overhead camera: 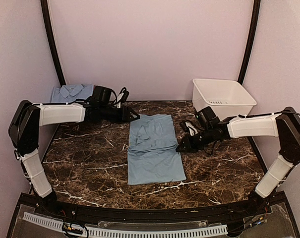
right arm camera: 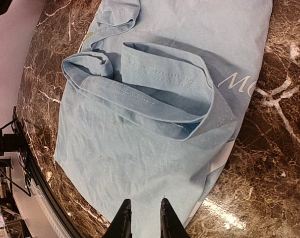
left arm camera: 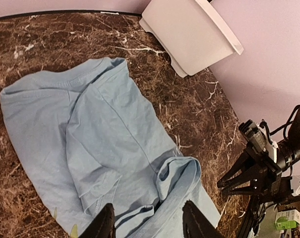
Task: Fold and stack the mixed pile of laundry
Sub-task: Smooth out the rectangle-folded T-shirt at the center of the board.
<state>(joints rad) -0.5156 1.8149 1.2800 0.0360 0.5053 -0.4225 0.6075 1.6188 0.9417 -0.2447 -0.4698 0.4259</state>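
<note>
I should return my left gripper to the hem's end (overhead camera: 130, 148) and flatten it before folding because the tee's folded-up hem gathers in a fold (overhead camera: 153, 147) across the tee's middle.
A pale blue tee (overhead camera: 154, 148) lies lengthwise in the middle of the dark marble table (overhead camera: 80, 158), its sleeves folded inward. In the right wrist view, white print (right arm camera: 239, 84) shows at the tee's (right arm camera: 140, 158) edge. My left gripper (overhead camera: 135, 117) hovers at the tee's far left corner. In its own view the left gripper (left arm camera: 150, 224) is open, with the tee's (left arm camera: 90, 139) loose folds lying below the fingers. My right gripper (overhead camera: 181, 148) sits at the tee's right edge. Seen from its own wrist, the right gripper (right arm camera: 144, 218) has a narrow gap, and flat cloth lies under it, unpinched.
A folded pale blue collared shirt (overhead camera: 70, 92) rests at the back left corner. A white plastic tub (overhead camera: 223, 97) stands at the back right, also seen as the tub (left arm camera: 189, 34) from the left wrist. Pale walls close in on three sides.
</note>
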